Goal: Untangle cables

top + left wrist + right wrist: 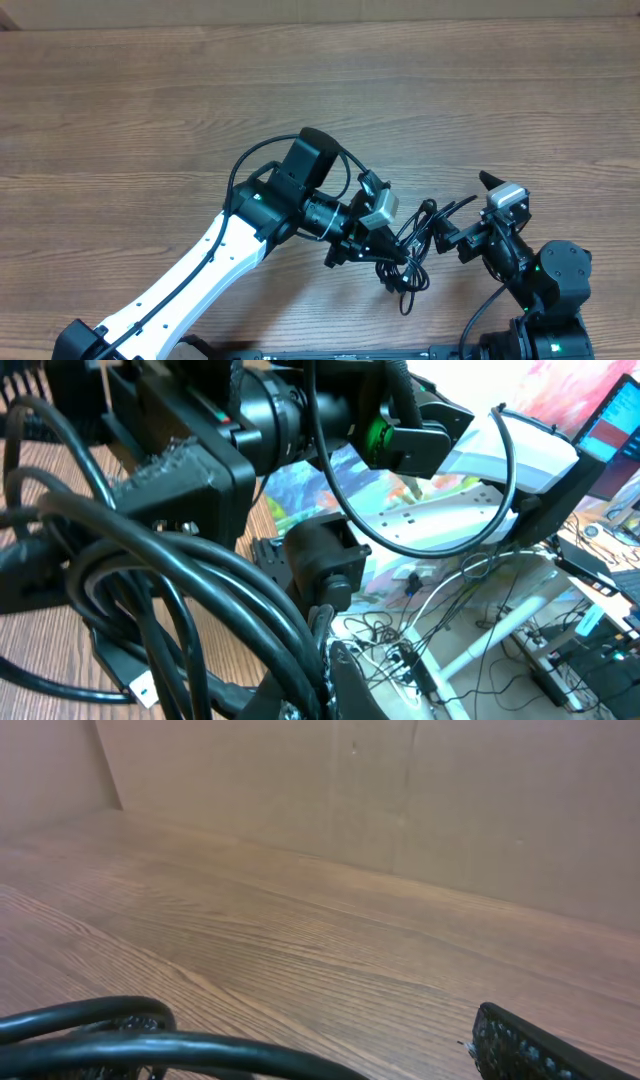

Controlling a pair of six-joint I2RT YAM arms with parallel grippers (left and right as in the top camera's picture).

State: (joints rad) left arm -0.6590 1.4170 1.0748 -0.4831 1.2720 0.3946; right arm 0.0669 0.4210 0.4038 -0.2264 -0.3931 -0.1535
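The robot has the cords [409, 272] slack and bunched between both grippers, so its left gripper should move outward while its right gripper pulls the parts of the cords [457, 206] at its fingers away from the left gripper.
The cables [414, 248] are a tangled bunch of thin black cords held up above the wooden table [300, 90], between the two arms. My left gripper [388, 258] is shut on the bunch from the left. In the left wrist view the cords [170, 575] fill the lower left of the frame and run down into the closed jaws [328, 678]. My right gripper [468, 212] is open at the right side of the bunch. In the right wrist view a cable loop [200, 1050] crosses the wide gap between its jaws [300, 1032]. One dark finger pad shows at the lower right.
The right arm's base [560, 270] stands at the lower right and the white left arm [200, 270] reaches in from the lower left. A cardboard wall [400, 790] stands behind the table. Floor wiring [480, 630] shows beyond the table edge.
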